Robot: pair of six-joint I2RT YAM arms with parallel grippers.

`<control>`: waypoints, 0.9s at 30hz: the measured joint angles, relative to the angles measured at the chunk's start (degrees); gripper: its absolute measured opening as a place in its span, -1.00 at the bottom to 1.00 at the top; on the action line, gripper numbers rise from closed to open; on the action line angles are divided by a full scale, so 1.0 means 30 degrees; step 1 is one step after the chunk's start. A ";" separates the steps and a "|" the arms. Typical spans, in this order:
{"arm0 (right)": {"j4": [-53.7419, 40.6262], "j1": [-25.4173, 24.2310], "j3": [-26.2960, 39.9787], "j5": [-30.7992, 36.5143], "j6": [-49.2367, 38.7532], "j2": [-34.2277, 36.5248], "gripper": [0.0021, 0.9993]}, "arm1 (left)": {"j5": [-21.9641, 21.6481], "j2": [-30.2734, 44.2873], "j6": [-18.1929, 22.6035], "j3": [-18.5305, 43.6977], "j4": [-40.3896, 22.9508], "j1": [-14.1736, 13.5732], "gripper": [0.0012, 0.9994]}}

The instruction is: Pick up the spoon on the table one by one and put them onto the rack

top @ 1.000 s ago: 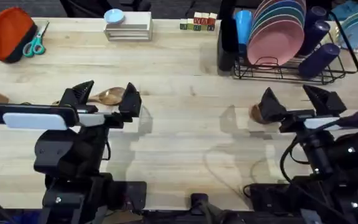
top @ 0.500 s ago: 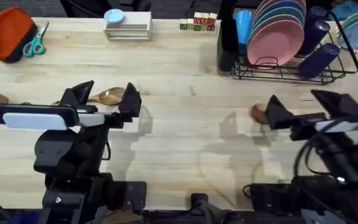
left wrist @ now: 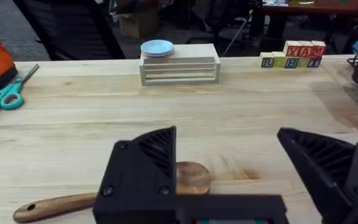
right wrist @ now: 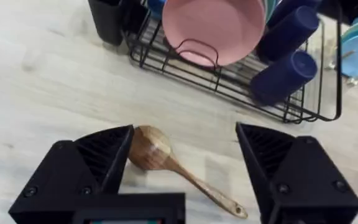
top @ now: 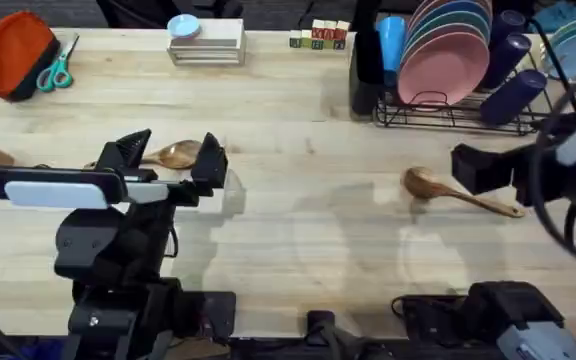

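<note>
The spoon (top: 450, 190) will lean with its bowl sticking out above when the robot lowers it in, because the utensil holder's opening (top: 366, 60) is far wider than the spoon's handle.
One brown wooden spoon (top: 173, 155) lies on the table (top: 298, 230) at the left, between the open fingers of my left gripper (top: 168, 158). The left wrist view has its bowl (left wrist: 192, 177) just behind my left finger (left wrist: 145, 168). A second spoon (top: 456, 191) lies at the right, bowl toward the middle. My right gripper (top: 518, 160) hangs open above its handle end, with nothing held. From the right wrist, that spoon (right wrist: 166, 157) sits below and between the fingers (right wrist: 92, 165). The black wire rack (top: 468, 118) stands at the back right, its tall utensil holder (top: 365, 60) at the left end.
The rack (right wrist: 229, 81) holds pink and blue plates (top: 448, 50) and dark blue cups (top: 513, 90). Stacked white boxes (top: 206, 45), letter blocks (top: 318, 38), teal scissors (top: 58, 70) and an orange object (top: 13, 50) line the back edge.
My right arm has risen and swung to the right, uncovering the whole right spoon. The left arm and both spoons have stayed put.
</note>
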 joint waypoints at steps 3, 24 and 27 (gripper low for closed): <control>-0.0710 -0.0035 0.1127 -0.0006 -0.0138 0.1638 0.99 | 0.0000 0.0000 -0.0006 0.0000 0.0006 0.0000 0.99; -0.6162 -0.2812 0.5907 -0.0539 -0.1178 0.9394 0.99 | -0.0019 0.0027 0.0668 0.1414 -0.2642 -0.0005 0.99; -0.6211 -0.2812 0.6056 -0.0601 -0.1462 0.9394 0.99 | -0.0329 0.0611 0.1083 0.4115 -0.7199 -0.0007 0.99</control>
